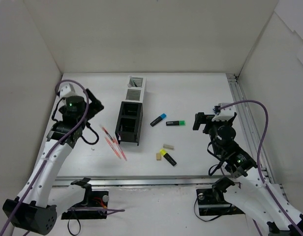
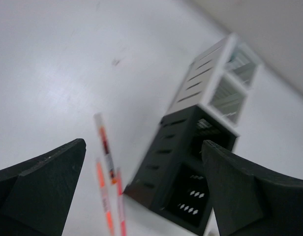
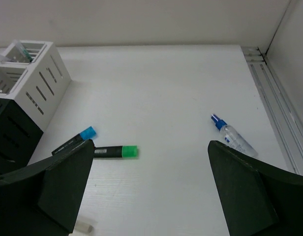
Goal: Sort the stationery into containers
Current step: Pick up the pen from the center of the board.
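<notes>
The farthest red pen's clear end [image 1: 103, 128] is free of the other pens, so the robot's left gripper should go on down to that pen's clear end before it closes across it.
The container row stands at centre-left: two white boxes [image 1: 136, 88] behind two black boxes [image 1: 130, 123]. Three red pens [image 1: 114, 142] lie left of the black boxes. A blue-capped highlighter [image 1: 159, 119], a green-capped one [image 1: 175, 123], a yellow-capped one [image 1: 168, 157] and two beige erasers [image 1: 168, 146] lie to the right. My left gripper [image 1: 97, 122] is open and empty above the pens [image 2: 106, 157], facing the black boxes [image 2: 186, 172]. My right gripper [image 1: 200, 125] is open and empty, right of the green highlighter [image 3: 116, 152] and the blue one [image 3: 73, 141].
A small clear spray bottle with a blue cap [image 3: 232, 135] lies near the metal rail [image 3: 277, 113] on the right. White walls enclose the table on the left, back and right. One eraser [image 3: 83, 226] shows at the bottom of the right wrist view.
</notes>
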